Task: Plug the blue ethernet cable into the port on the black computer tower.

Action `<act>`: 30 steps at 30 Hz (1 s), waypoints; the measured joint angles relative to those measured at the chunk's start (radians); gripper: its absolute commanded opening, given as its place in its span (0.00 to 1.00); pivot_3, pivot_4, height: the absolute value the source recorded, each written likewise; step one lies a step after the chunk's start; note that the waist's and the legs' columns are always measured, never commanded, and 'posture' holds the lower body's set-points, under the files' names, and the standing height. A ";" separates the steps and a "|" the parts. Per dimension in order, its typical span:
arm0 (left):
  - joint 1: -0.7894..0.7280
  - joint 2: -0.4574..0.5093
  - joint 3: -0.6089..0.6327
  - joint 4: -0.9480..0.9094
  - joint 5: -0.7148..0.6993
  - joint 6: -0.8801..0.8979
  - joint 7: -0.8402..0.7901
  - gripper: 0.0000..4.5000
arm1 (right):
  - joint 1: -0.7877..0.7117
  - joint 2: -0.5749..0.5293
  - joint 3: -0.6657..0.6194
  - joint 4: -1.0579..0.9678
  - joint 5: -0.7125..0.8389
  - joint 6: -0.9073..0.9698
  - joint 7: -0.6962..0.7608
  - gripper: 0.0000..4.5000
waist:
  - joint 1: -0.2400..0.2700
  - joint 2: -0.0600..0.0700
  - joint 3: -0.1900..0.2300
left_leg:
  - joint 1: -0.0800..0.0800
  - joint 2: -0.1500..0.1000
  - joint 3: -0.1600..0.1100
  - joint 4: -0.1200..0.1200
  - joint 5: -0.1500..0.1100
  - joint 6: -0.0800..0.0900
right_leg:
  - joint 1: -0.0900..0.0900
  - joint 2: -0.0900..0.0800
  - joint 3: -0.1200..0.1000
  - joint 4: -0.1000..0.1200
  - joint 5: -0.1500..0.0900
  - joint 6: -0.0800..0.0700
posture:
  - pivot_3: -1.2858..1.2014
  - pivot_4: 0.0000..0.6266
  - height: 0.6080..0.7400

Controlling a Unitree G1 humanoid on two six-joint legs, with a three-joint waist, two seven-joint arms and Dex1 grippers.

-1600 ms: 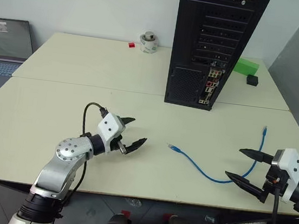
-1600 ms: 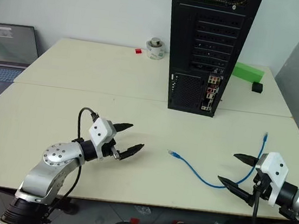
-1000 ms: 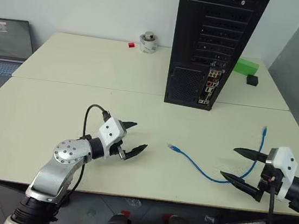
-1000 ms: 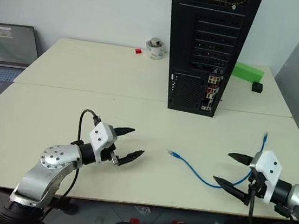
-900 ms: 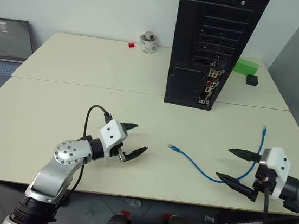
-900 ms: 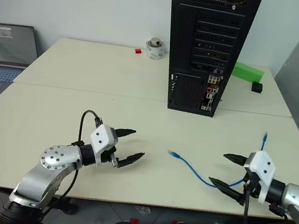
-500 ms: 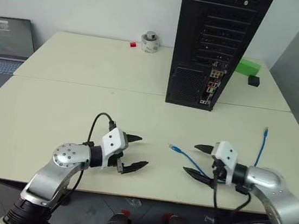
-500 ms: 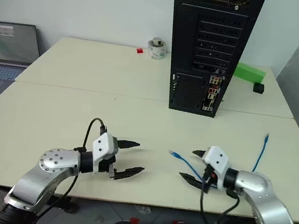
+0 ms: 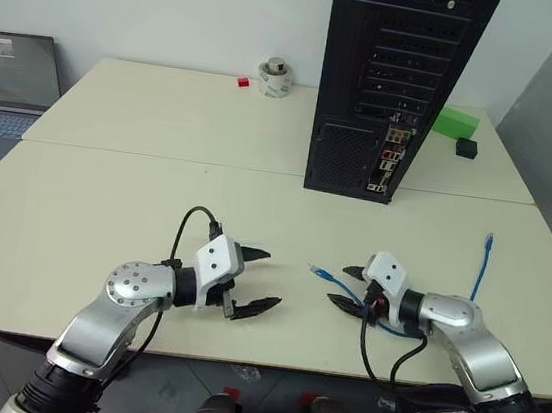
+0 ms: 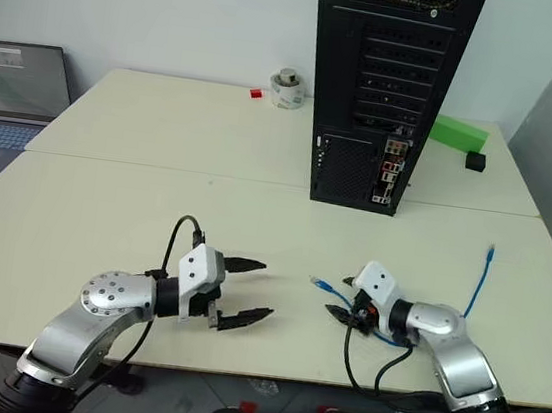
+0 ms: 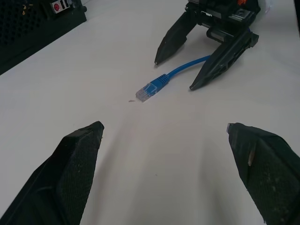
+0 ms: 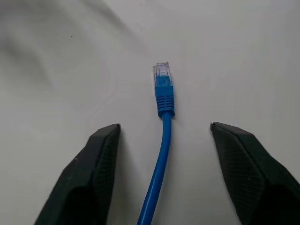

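My gripper is going to lift the clear plug, and the cord should then hang down behind it in an arc, because the blue ethernet cable lies in a loose curve.
The blue ethernet cable lies on the cream table, its near clear plug pointing toward my left side. My right gripper stands open astride the cable just behind that plug, with a gap on either side of the cord. My left gripper is open and empty a short way off, facing the plug and the right gripper. The black computer tower stands at the back, and the port sits in its coloured connector strip.
A grey laptop sits at the far left. A roll of tape and a small red piece lie behind the tower's left side. A green block and a small black cube lie to its right.
My right gripper has swept leftward along the table's front from the right edge to the cable's near plug, and its jaws have narrowed. The left gripper has edged slightly right.
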 measured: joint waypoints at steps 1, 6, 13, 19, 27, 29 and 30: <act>0.000 0.000 0.000 0.000 -0.001 0.000 0.000 1.00 | -0.001 0.000 0.003 0.000 -0.007 -0.001 0.000 0.47 | 0.000 0.000 0.000 | 0.000 0.000 0.000 0.000 0.000 0.000 | 0.000 0.000 0.000 0.000 0.000 0.000 | 0.52 0.24 1.00; -0.010 -0.012 0.000 0.021 -0.002 0.000 0.001 1.00 | -0.006 0.007 0.009 0.000 -0.039 -0.015 -0.001 0.20 | 0.000 0.000 0.000 | 0.000 0.000 0.000 0.000 0.000 0.000 | 0.000 0.000 0.000 0.000 0.000 0.000 | 0.52 0.24 1.00; -0.070 -0.024 -0.018 0.084 0.015 -0.026 -0.003 1.00 | -0.014 0.001 0.010 -0.001 -0.056 -0.026 0.016 0.00 | 0.000 0.000 0.000 | 0.000 0.000 0.000 0.000 0.000 0.000 | 0.000 0.000 0.000 0.000 0.000 0.000 | 0.52 0.24 1.00; -0.114 -0.024 -0.056 0.134 0.025 -0.064 -0.076 1.00 | -0.035 -0.066 0.027 -0.069 -0.054 -0.039 0.117 0.00 | 0.000 0.000 0.000 | 0.000 0.000 0.000 0.000 0.000 0.000 | 0.000 0.000 0.000 0.000 0.000 0.000 | 0.52 0.24 1.00; -0.155 -0.018 -0.105 0.164 0.035 -0.107 -0.166 1.00 | -0.074 -0.087 0.053 -0.122 -0.039 -0.017 0.205 0.00 | 0.000 0.000 0.000 | 0.000 0.000 0.000 0.000 0.000 0.000 | 0.000 0.000 0.000 0.000 0.000 0.000 | 0.52 0.24 1.00; -0.165 -0.020 -0.107 0.179 0.039 -0.121 -0.174 1.00 | -0.083 -0.087 0.055 -0.130 -0.039 -0.017 0.218 0.00 | 0.000 0.000 0.000 | 0.000 0.000 -0.001 0.000 0.000 0.000 | 0.000 0.001 -0.001 0.000 0.000 0.000 | 0.52 0.24 1.00; -0.168 -0.021 -0.108 0.187 0.041 -0.124 -0.176 1.00 | -0.084 -0.087 0.057 -0.132 -0.039 -0.017 0.219 0.00 | 0.000 0.000 0.000 | 0.000 0.000 -0.001 0.000 0.000 0.000 | 0.000 0.000 -0.001 0.000 0.000 0.000 | 0.52 0.24 1.00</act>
